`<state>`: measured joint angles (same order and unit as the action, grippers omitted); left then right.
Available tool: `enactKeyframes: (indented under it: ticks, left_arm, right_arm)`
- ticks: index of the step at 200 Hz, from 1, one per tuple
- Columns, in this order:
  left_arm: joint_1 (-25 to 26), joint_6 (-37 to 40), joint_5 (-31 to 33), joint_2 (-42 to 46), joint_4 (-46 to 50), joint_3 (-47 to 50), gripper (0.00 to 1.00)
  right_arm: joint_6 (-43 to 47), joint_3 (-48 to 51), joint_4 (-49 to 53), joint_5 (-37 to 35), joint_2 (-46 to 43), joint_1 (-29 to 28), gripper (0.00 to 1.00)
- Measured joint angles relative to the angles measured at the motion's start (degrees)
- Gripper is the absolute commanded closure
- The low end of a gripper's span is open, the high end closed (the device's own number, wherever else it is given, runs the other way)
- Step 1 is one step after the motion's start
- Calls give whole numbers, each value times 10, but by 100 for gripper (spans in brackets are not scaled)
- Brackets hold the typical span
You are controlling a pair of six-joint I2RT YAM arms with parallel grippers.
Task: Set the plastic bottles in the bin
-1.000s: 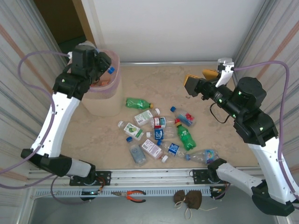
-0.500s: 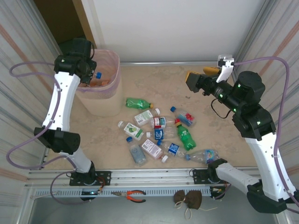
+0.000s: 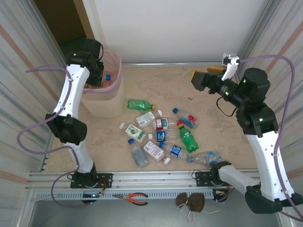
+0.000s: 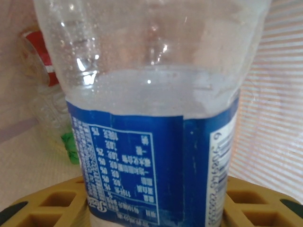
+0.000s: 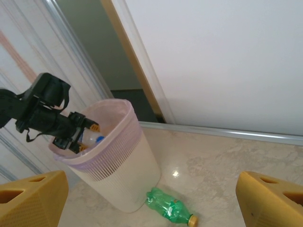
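The clear bottle's blue cap (image 3: 108, 77) and body are inside the bin's rim, so the robot's left gripper should next go into the pink liner (image 3: 111, 61) and let go of the bottle there.
My left gripper (image 3: 98, 74) is shut on a clear plastic bottle (image 4: 156, 118) with a blue label and blue cap (image 3: 108, 77). It holds the bottle in the mouth of the beige bin (image 3: 103, 101), inside the pink liner. The yellow pads (image 4: 258, 203) press on the bottle's sides. Another clear bottle (image 4: 41, 80) with red on it lies inside the bin. Several plastic bottles (image 3: 163, 136) lie scattered mid-table, and a green one (image 3: 140, 104) rests beside the bin. My right gripper (image 3: 204, 74) hovers open at the far right, nothing between its fingers. It faces the bin (image 5: 120, 165) and the green bottle (image 5: 170, 209).
Corrugated panels wall in the table on both sides, with a white wall at the back. A dark doorway opens behind the bin. Orange-handled pliers (image 3: 137, 197) and a brown pouch (image 3: 191, 201) lie on the front rail.
The left arm moved down and back. Its gripper shifted with the bottle over the bin's mouth, first left, then slightly right. The right gripper drifted a little right.
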<state>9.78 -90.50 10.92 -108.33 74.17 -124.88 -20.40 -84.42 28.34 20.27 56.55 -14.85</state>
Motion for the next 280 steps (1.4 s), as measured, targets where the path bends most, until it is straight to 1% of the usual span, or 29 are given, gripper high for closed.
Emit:
enactKeyframes:
  ticks: [21, 43, 96, 155, 185, 215, 236, 280]
  left_arm:
    - [5, -25, 0, -25, 17, -35, 59]
    - [9, -47, -7, -45, 30, -61, 60]
    - [8, -80, -9, -64, 52, -57, 59]
    - [7, -94, -21, -71, 53, -8, 49]
    - [3, -99, -24, -79, 52, -4, 38]
    - [2, -100, -24, -80, 51, -5, 31]
    - [2, -100, -24, -80, 50, -5, 29]
    - [2, -85, -24, -79, 43, -9, 30]
  right_arm:
    - [0, 3, 0, 12, 0, 14, 9]
    - [0, 7, -3, 23, 0, 25, 9]
    - [0, 18, -13, 42, 0, 49, 10]
    - [0, 33, -23, 51, 0, 60, 9]
    - [0, 33, -26, 51, 0, 65, 9]
    - [0, 33, -26, 51, 0, 66, 9]
    - [0, 33, -26, 51, 0, 66, 9]
    - [0, 33, -23, 49, 0, 66, 9]
